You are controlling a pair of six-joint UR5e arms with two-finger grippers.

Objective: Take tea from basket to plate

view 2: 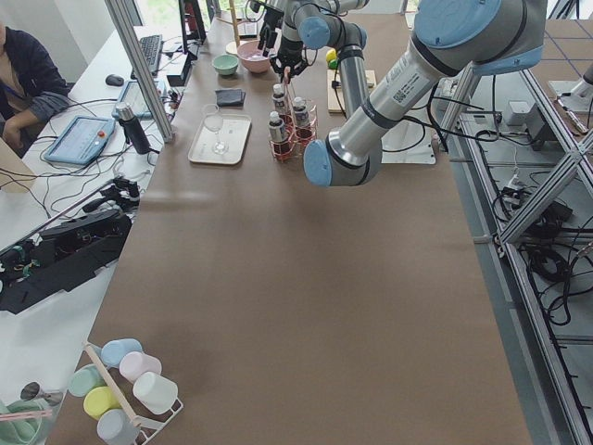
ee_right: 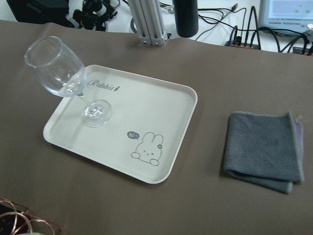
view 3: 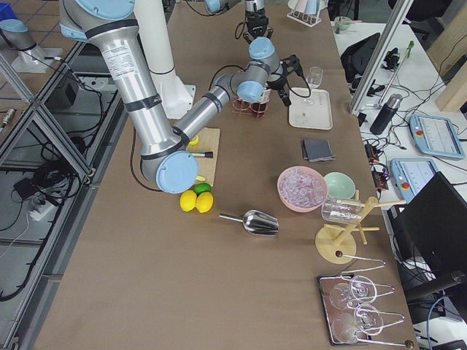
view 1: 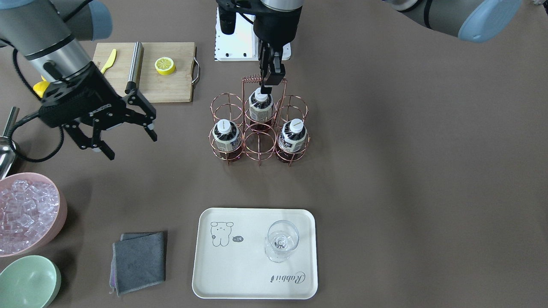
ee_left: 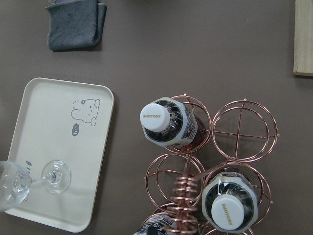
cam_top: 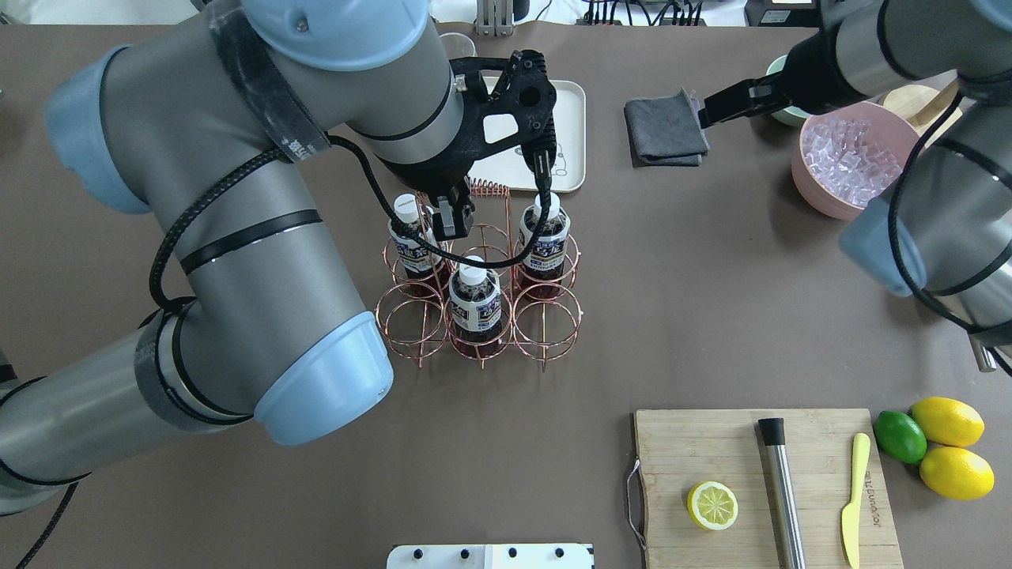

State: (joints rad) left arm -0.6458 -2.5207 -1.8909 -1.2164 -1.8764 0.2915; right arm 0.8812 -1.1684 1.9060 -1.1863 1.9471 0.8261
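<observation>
My gripper will carry the basket by its handle, and the remaining tea bottles will stay in their slots then, because copper wire rings go around the tea bottles.
Three tea bottles stand in the copper wire basket: one in the back middle slot, one front left, one front right. My left gripper is closed on the basket's coiled handle, with one finger over a bottle's cap. The left wrist view looks down on the bottles. The cream plate lies in front of the basket. My right gripper is open and empty, well off to the side.
A stemmed glass stands on the plate. A grey cloth, a pink bowl of ice and a green bowl sit nearby. A cutting board with a lemon half lies behind the right gripper.
</observation>
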